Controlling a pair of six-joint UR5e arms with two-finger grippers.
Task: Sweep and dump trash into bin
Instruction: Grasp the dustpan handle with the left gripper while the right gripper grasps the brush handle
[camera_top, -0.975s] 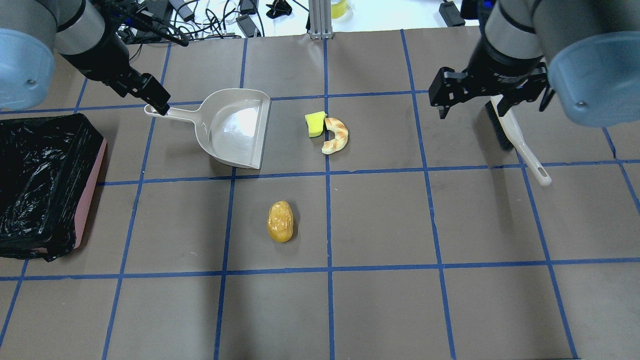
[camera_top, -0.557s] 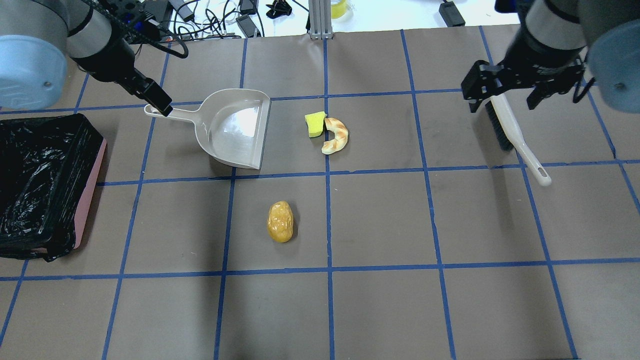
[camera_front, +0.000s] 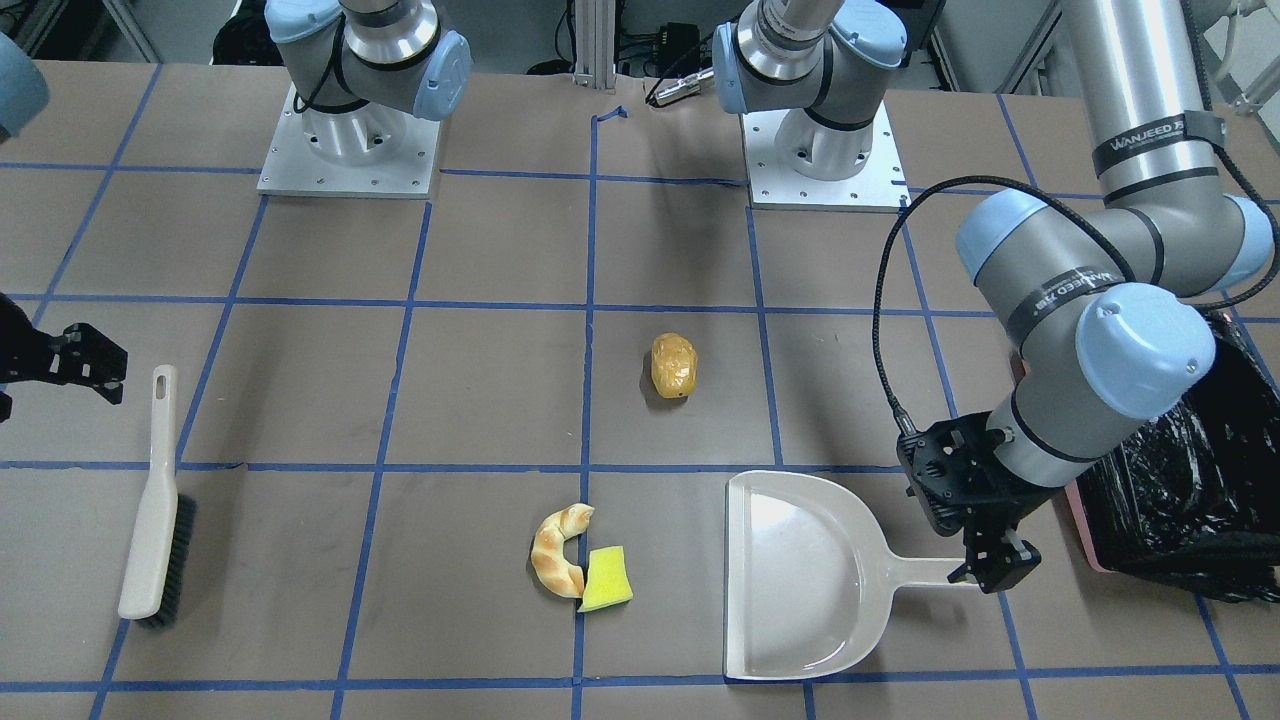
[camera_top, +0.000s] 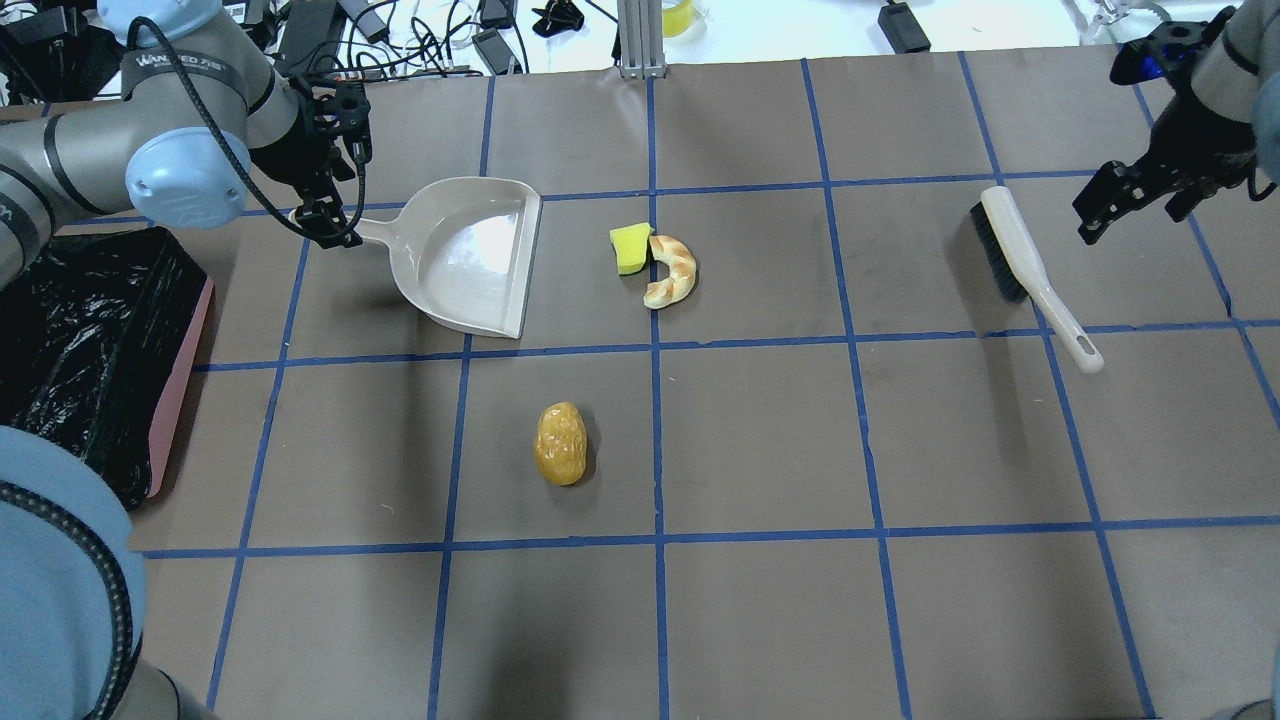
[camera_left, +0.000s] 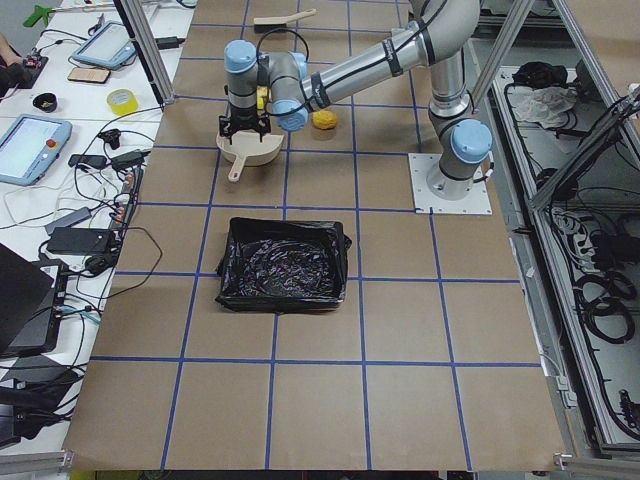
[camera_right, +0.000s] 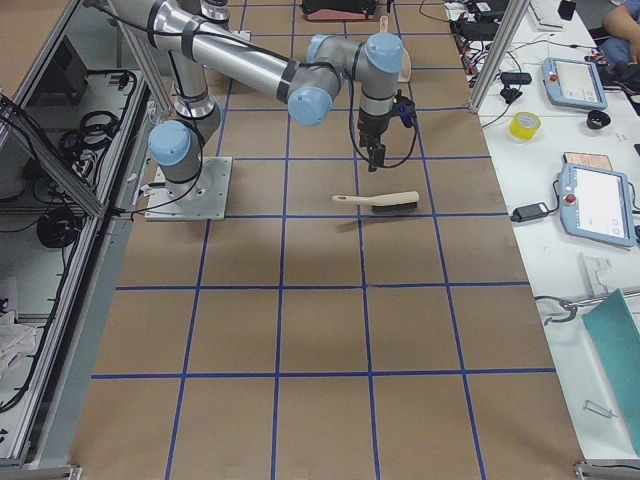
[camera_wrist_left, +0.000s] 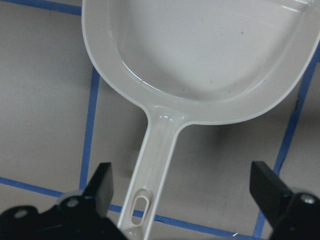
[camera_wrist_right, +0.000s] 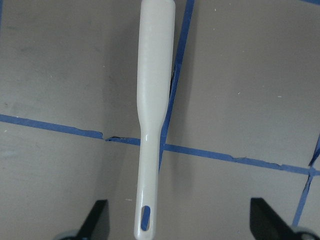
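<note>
The yellow sponge chunk (camera_front: 607, 580) is touching the tan croissant (camera_front: 558, 551), so the two should slide together into the beige dustpan when I sweep with the brush.
The trash lies on the brown table: a tan croissant (camera_top: 672, 270) touching a yellow sponge chunk (camera_top: 630, 248), and a golden potato lump (camera_top: 561, 443) alone nearer the robot. The bin (camera_top: 180, 390), pink with a black bag, stands at the left edge. My left gripper (camera_top: 330, 228) is open, and its fingers (camera_wrist_left: 102, 182) straddle the handle end of the beige dustpan (camera_wrist_left: 210, 55) without gripping it. My right gripper (camera_top: 1125, 215) is open above the handle of the beige brush (camera_wrist_right: 152, 100), which lies flat.
The dustpan (camera_top: 470, 255) opens toward the sponge and croissant, about one grid square to their left. The brush (camera_top: 1020, 250) lies at the right, bristles facing the trash. Cables and gear line the far table edge. Both arm bases (camera_front: 345, 150) sit behind the potato.
My right gripper has moved right, from beside the brush head to beyond the brush. My left arm has swung round, its gripper staying at the dustpan handle's end. Nothing on the table moved.
</note>
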